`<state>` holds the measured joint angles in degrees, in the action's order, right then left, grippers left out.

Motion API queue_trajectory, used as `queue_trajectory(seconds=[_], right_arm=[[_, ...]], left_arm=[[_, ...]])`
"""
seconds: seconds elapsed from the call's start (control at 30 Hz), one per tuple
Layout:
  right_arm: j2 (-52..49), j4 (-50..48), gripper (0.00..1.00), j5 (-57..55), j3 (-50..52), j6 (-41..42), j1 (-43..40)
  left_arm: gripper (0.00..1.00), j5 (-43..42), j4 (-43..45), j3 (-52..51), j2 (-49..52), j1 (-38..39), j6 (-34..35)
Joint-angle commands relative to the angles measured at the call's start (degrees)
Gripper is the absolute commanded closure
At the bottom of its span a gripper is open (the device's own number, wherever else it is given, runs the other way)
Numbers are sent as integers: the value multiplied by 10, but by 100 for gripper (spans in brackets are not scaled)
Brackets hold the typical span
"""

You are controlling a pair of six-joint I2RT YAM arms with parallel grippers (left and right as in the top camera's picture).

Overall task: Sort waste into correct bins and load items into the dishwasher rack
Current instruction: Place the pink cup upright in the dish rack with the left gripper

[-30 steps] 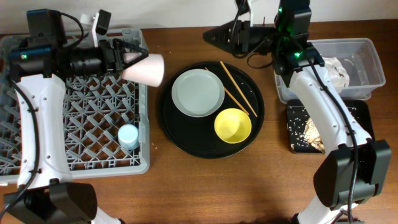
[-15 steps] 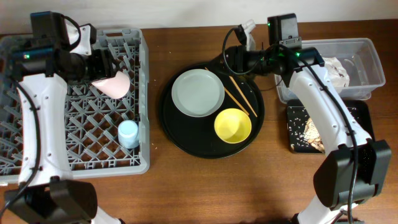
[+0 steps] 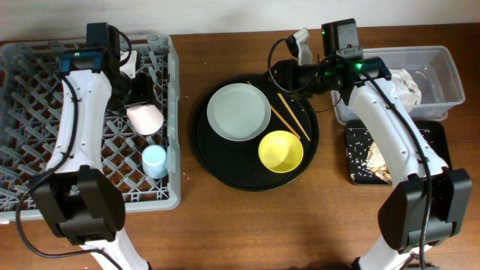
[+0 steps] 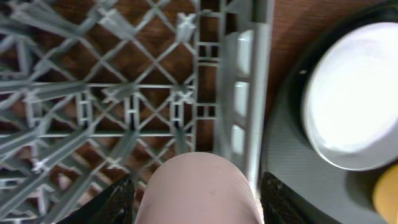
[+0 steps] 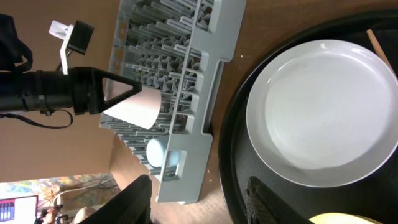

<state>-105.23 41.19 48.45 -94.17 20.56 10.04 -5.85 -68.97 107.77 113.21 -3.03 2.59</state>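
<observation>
The yellow bowl [image 3: 280, 151] is across the round black tray from the robot's left gripper, so the robot's right gripper should push the bowl's outer side [image 3: 300, 152] toward the dishwasher rack.
My left gripper [image 3: 142, 112] is shut on the small pink cup [image 3: 145, 119], holding it low over the grey dishwasher rack [image 3: 45, 127] near its right wall. The left wrist view shows the pink cup [image 4: 199, 186] filling the gap between both fingers [image 4: 118, 200]. A light blue cup [image 3: 154, 162] stands in the rack. The pale plate [image 3: 238, 111], yellow bowl [image 3: 280, 151] and two chopsticks [image 3: 285, 109] lie on the round black tray [image 3: 217, 161]. My right gripper [image 3: 283, 73] hovers open over the tray's back rim, nothing between its fingers [image 5: 138, 198], with the plate [image 5: 323, 112] just ahead.
The clear tub [image 3: 442, 56] at the right holds a crumpled napkin [image 3: 405, 86]. In front of it the shallow black tray [image 3: 435, 139] carries beige food scraps [image 3: 375, 159]. Bare wood table [image 3: 247, 225] lies in front of the round tray.
My left arm carried the pink cup from the rack's right edge down into the rack. The right gripper swung from the table's back edge to the round tray's rim.
</observation>
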Motion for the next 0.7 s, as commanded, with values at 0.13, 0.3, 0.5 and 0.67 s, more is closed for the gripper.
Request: queue_trajectory(seconds=[0.13,0.3,0.5,0.67], right_arm=[[-2,0,50,-7,-2,-9,1],[-2,3,50,-7,-2,-9,1],[-2,6,49,-7,-2,-9,1],[-2,7,49,-7,-2,-9,1]], left_arm=[[38,52,7,0,7,0,-2],[38,52,21,0,32,7,-2],[37,46,30,0,45,10,-2],[37,46,39,0,45,20,-3]])
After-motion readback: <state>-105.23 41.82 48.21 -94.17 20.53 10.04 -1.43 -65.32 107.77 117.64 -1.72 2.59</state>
